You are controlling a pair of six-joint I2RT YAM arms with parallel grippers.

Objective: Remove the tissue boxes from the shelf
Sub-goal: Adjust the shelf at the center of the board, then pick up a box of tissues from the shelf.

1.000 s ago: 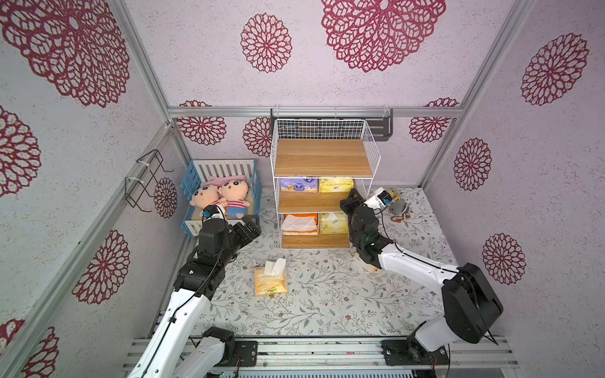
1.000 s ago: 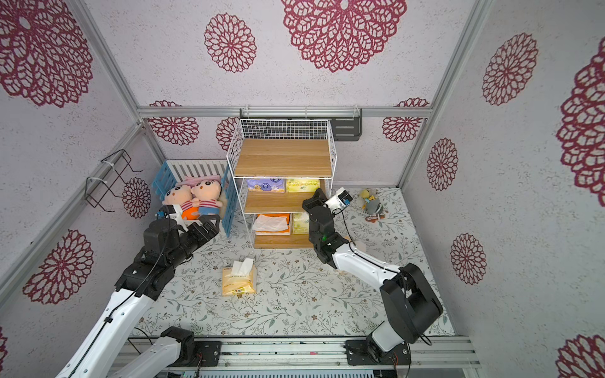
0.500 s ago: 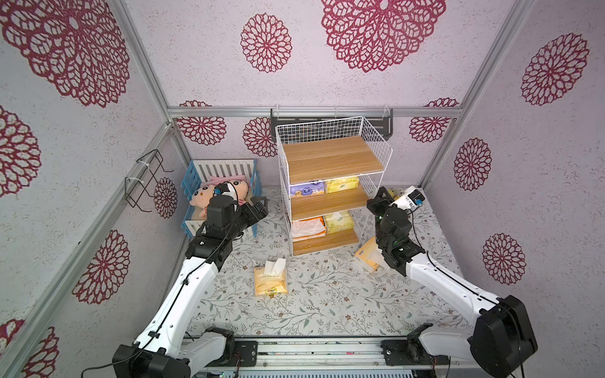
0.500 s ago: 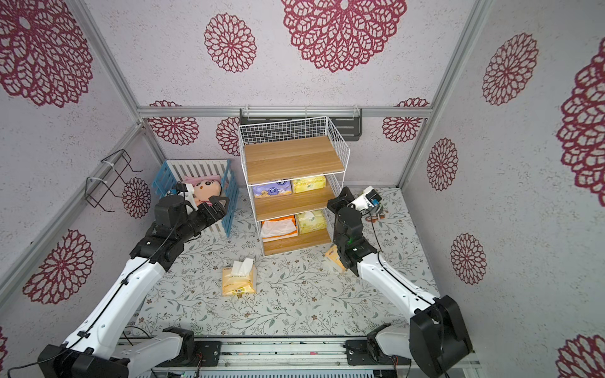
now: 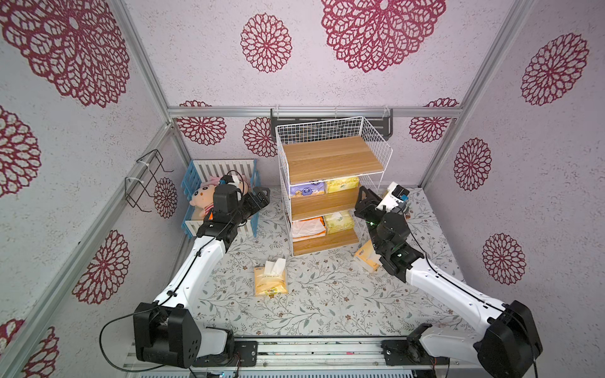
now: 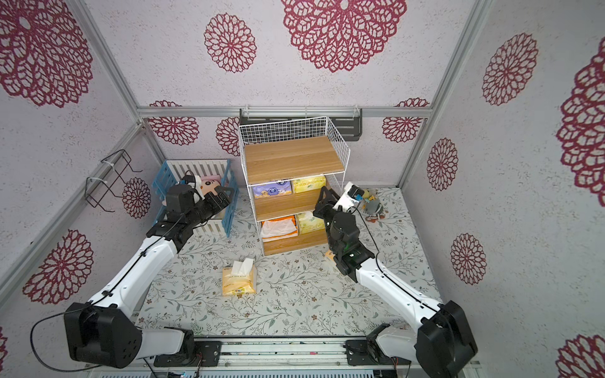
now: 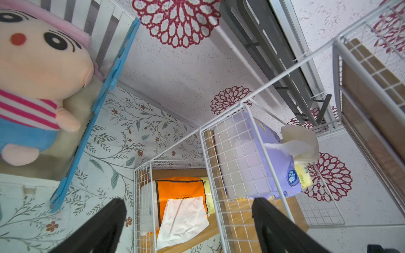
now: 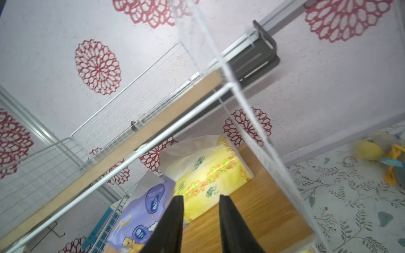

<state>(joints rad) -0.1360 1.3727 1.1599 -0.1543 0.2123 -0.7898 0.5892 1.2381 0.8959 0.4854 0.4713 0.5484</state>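
The shelf's wire side [image 7: 241, 158] keeps my left gripper from reaching the purple tissue box [image 5: 307, 189], so next my right gripper takes the box out through the shelf's open front.
The shelf [image 5: 332, 157] stands at the back, twisted a little. Its middle board holds a purple tissue box [image 5: 306, 189] and a yellow one [image 5: 342, 184]. On the bottom board lie an orange one [image 5: 308, 227] with white tissue out and a yellow-green one [image 5: 339, 221]. Two pale yellow-orange packs lie on the floor, one in the middle [image 5: 270, 281] and one [image 5: 367, 258] under my right arm. My right gripper [image 8: 200, 198] is at the middle board's right side, jaws apart and empty, pointing at the yellow pack [image 8: 210, 173]. My left gripper [image 7: 188, 201] is open, left of the shelf.
A blue-and-white crib [image 5: 226, 167] with plush dolls [image 5: 202, 199] sits at the back left, under my left arm. A black wire rack [image 5: 144, 183] hangs on the left wall and a dark rack [image 5: 330, 114] behind the shelf. A small toy [image 6: 371, 204] lies back right.
The shelf has twisted and shifted to the right. My right gripper moved right alongside it and its jaws have parted. My left arm has stretched forward towards the shelf.
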